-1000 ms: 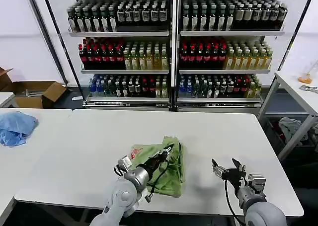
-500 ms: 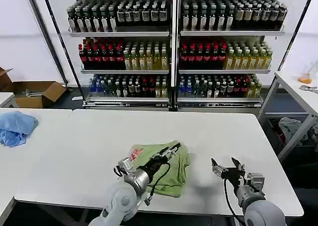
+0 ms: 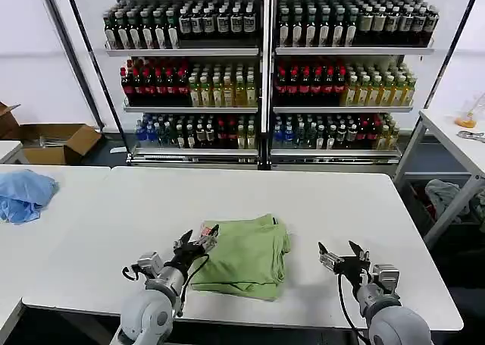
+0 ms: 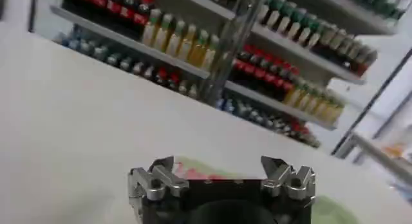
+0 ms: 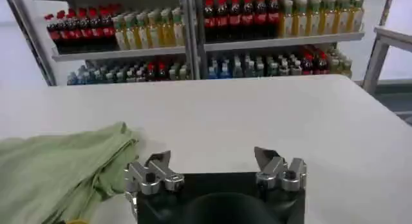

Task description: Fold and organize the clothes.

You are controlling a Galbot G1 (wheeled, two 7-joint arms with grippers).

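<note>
The T-shirt (image 3: 246, 255) will show a bigger print from underneath when the robot flips it, because red print (image 3: 206, 230) peeks out at the edge of the plain bundle.
The clothes are one light sage-green T-shirt (image 3: 246, 255) lying folded into a compact bundle near the front middle of the white table (image 3: 333, 205). A bit of its red print (image 3: 205, 230) shows at the left edge. My left gripper (image 3: 197, 239) hovers open at that left edge, nothing between its fingers. In the left wrist view the left gripper (image 4: 220, 168) is wide open with the T-shirt (image 4: 196, 172) just beyond. My right gripper (image 3: 339, 254) stands open to the right of the shirt, apart from it. The right wrist view has the right gripper (image 5: 215, 161) and the T-shirt (image 5: 58, 170) off to one side.
A blue cloth (image 3: 24, 193) lies on the neighbouring table at the left. A drinks shelf (image 3: 261, 72) stands behind the table. A cardboard box (image 3: 53, 142) sits on the floor at the far left. Another table (image 3: 455, 144) stands at the right.
My left gripper has let go of the shirt and drawn back to the left. The lifted flap now lies flat, folded over. The right gripper has barely moved.
</note>
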